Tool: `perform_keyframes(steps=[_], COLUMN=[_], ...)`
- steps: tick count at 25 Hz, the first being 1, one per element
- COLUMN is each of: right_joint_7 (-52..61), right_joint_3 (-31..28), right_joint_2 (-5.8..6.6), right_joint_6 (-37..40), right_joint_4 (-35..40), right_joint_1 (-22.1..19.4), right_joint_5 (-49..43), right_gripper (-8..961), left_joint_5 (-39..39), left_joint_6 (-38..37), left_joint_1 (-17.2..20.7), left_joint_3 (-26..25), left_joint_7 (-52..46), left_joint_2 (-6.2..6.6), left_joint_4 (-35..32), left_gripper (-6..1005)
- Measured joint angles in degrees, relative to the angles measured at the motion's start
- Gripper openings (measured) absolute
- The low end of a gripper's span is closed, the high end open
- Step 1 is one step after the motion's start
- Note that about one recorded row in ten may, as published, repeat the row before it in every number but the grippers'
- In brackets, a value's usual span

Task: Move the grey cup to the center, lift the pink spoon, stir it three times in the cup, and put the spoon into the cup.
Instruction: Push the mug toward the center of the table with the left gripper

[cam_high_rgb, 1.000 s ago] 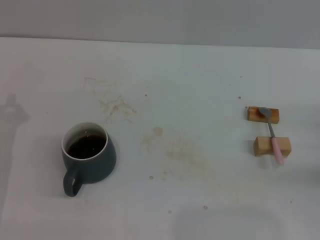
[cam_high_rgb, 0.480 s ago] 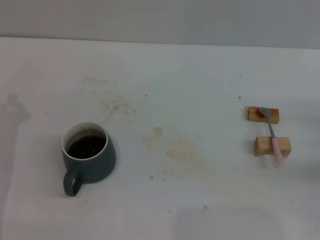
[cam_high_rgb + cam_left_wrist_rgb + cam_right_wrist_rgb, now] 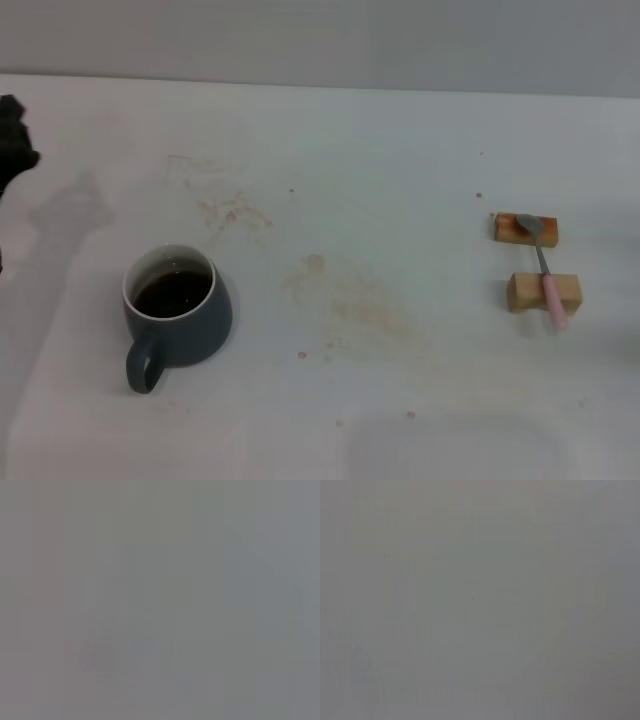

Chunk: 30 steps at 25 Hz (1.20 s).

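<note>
My left gripper should come back nearer and push against the cup's left side to move the cup toward the center. It is farther out than the grey cup [image 3: 178, 315] and to its left now, and the cup's handle [image 3: 145, 365] points toward the table's near edge.
The grey cup [image 3: 180, 318] stands on the white table at the left of the head view, its handle pointing toward the near edge and dark liquid inside. Far to the right, the pink spoon [image 3: 552, 298] lies across two tan wooden blocks, its metal bowl on the farther block [image 3: 512, 229] and its pink handle over the nearer block [image 3: 525, 292]. A dark part of my left gripper [image 3: 12, 135] shows at the far left edge, well behind and left of the cup, touching nothing. My right gripper is out of view. Both wrist views show only flat grey.
Brownish stains [image 3: 350, 300] mark the table's middle, and fainter ones [image 3: 232, 212] lie behind the cup. The table's far edge runs along the top of the head view, against a grey wall.
My left gripper has come into view at the far left edge, and its shadow on the table has grown and shifted right. Cup and spoon have not moved.
</note>
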<state>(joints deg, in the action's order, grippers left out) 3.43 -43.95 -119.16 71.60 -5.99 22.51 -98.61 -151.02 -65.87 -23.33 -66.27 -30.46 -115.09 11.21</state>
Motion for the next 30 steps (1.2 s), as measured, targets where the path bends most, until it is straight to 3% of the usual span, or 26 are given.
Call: perform_keyframes(steps=[5, 9, 12, 15, 17, 23, 30], right_joint_7=[0.11, 0.15, 0.16, 0.17, 0.17, 0.18, 0.18], right_joint_3=[0.02, 0.01, 0.01, 0.00, 0.01, -0.02, -1.18], right_joint_2=[-0.06, -0.08, -0.10, -0.11, -0.11, 0.07, 0.44], right_joint_6=[-0.10, -0.24, -0.52, -1.03, -1.39, -1.62, -1.60], right_joint_4=[-0.68, -1.05, -1.12, -1.13, -1.14, -0.71, 1.73], right_joint_1=[-0.78, -1.04, -0.96, -0.75, -0.60, -0.38, 0.68], right_joint_5=[-0.03, -0.03, -0.03, -0.03, -0.03, 0.04, 0.38], right_gripper=[506, 506, 506, 506, 506, 506, 506], left_joint_5=[-6.83, -12.91, -14.38, -14.44, -14.46, -14.48, -14.48], left_joint_6=[-1.62, -3.77, -5.82, -9.19, -13.70, -24.33, -27.72], left_joint_1=[-0.04, -0.05, -0.05, -0.08, -0.18, -0.12, 0.48], left_joint_3=[0.81, 1.56, 7.38, 12.78, 15.64, 20.31, 25.07], left_joint_7=[-6.46, -12.90, -17.85, -20.55, -21.71, -22.91, -23.03], left_joint_2=[3.55, 7.87, 11.79, 14.11, 14.74, 14.19, 14.05], left_joint_4=[0.00, -0.03, -0.31, -1.91, -5.05, -13.73, -15.17], left_gripper=[6, 8, 9, 10, 10, 12, 14])
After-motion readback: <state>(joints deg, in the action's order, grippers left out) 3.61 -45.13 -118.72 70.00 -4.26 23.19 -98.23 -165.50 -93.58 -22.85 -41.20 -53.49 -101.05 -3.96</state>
